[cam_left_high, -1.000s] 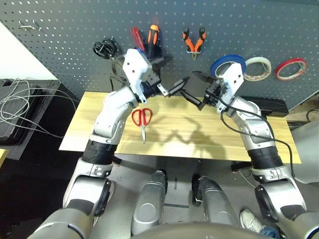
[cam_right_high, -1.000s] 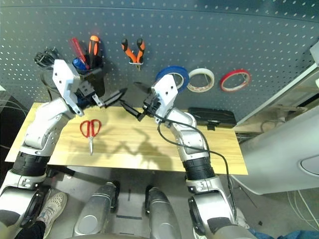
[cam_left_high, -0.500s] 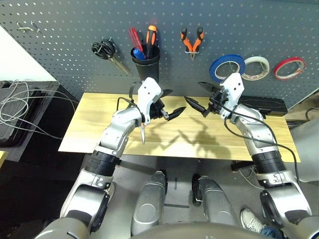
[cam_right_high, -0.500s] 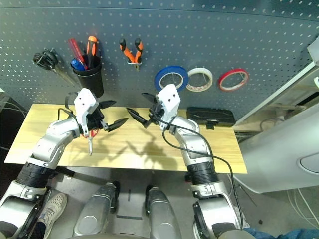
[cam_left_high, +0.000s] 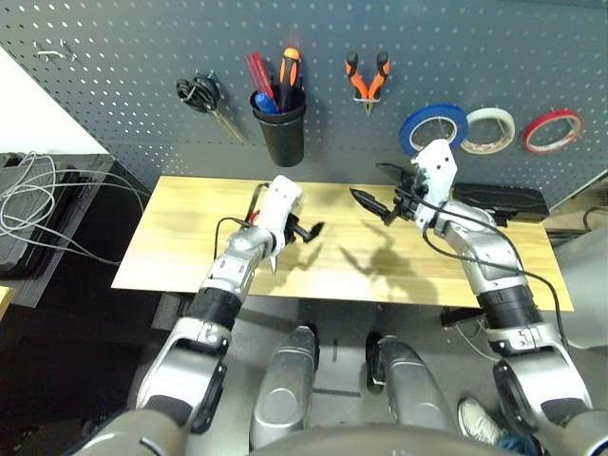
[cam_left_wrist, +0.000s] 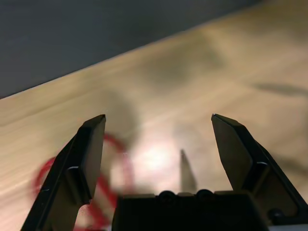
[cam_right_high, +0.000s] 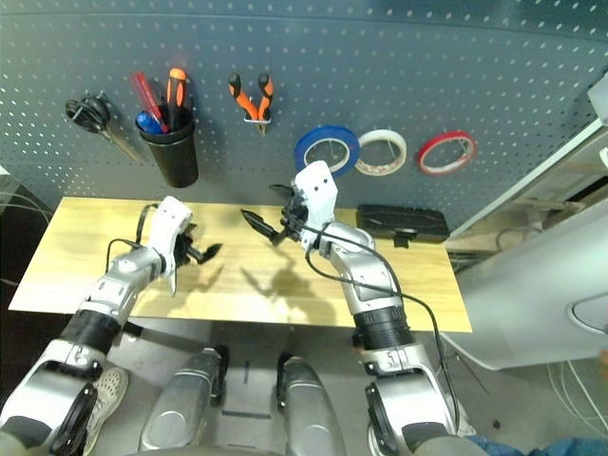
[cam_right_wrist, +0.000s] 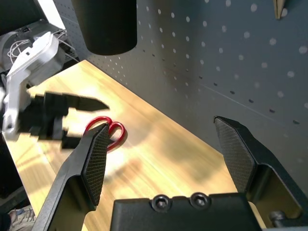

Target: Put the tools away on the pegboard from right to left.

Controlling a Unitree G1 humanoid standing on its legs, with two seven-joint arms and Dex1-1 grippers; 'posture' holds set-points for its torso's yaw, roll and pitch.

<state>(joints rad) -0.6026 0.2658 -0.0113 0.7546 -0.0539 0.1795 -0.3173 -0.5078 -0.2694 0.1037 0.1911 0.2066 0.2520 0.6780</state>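
The red-handled scissors' handles point(cam_right_wrist: 115, 126) lie clear of other tools, so my left gripper should next move toward them with its fingers open and close around one loop's rim point(cam_right_wrist: 98, 119).
On the pegboard point(cam_left_high: 142, 57) hang the blue tape ring point(cam_left_high: 434, 111) and the orange-and-black pliers point(cam_left_high: 368, 81). The blue-handled screwdriver point(cam_left_high: 265, 103) stands in the black cup point(cam_left_high: 282, 138). The red-handled scissors point(cam_right_wrist: 113, 128) lie on the wooden table point(cam_left_high: 427, 271), left of the middle. My left gripper point(cam_left_high: 306, 231) is open low over the table, right beside the scissors' handles; my left forearm hides most of them. My right gripper point(cam_left_high: 373, 188) is open above the table's middle, holding nothing.
Black-handled scissors point(cam_left_high: 199, 95) hang left of the cup. White point(cam_left_high: 490, 128) and red point(cam_left_high: 554, 130) tape rolls hang right of the blue ring. A black case point(cam_left_high: 503, 201) lies at the table's back right. Cables point(cam_left_high: 38, 190) lie left of the table.
My left gripper has come down from in front of the cup to just above the table by the red scissors. My right gripper has hardly moved.
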